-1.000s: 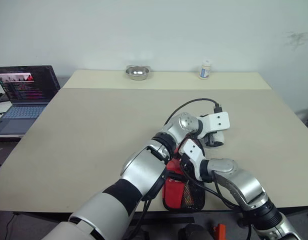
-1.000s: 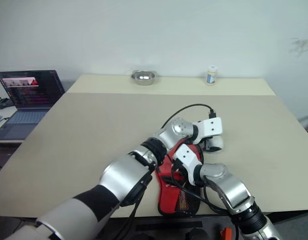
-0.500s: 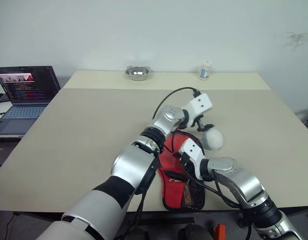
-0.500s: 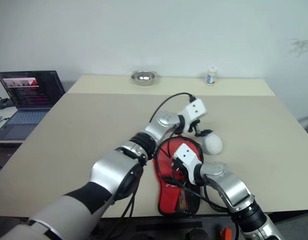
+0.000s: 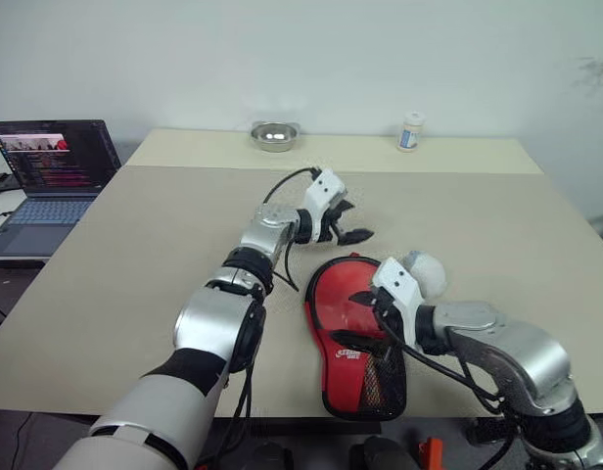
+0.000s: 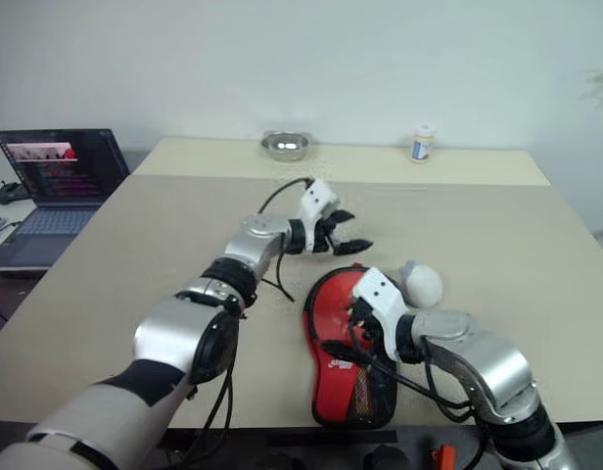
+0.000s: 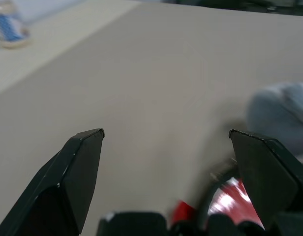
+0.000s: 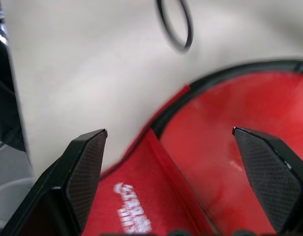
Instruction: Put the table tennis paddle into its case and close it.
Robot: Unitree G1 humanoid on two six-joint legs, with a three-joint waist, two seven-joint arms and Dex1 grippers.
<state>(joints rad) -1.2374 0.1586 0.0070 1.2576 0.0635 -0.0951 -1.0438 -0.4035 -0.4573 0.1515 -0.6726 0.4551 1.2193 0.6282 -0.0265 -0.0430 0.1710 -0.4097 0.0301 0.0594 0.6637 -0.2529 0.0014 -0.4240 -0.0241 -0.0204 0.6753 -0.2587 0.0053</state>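
My right gripper is on the same side as the white rounded object [image 5: 428, 275], so it should pull the object to the front edge while my left gripper steadies the case [image 5: 344, 291].
The case [image 5: 352, 331] lies flat near the table's front edge, red side with white logo and black mesh pocket facing up, black rim around its round end. The table tennis paddle is hidden. My left gripper [image 5: 352, 223] hovers open over bare table just beyond the case's round end, with nothing between its fingers [image 7: 82, 162]. Over the middle of the case my right gripper [image 5: 370, 305] is open and empty. In the right wrist view the red fabric and logo [image 8: 134, 214] lie directly beneath its fingers [image 8: 85, 167].
A white rounded object [image 5: 425, 271] rests on the table beside the case's right edge. A metal bowl [image 5: 274, 134] and a small white bottle [image 5: 411, 131] stand at the far edge. A laptop [image 5: 49, 166] sits on a side table at the left.
My left gripper has swung left and away from the white object and the case, rolling as it went. The right gripper has lifted a little above the case. The camera has shifted slightly.
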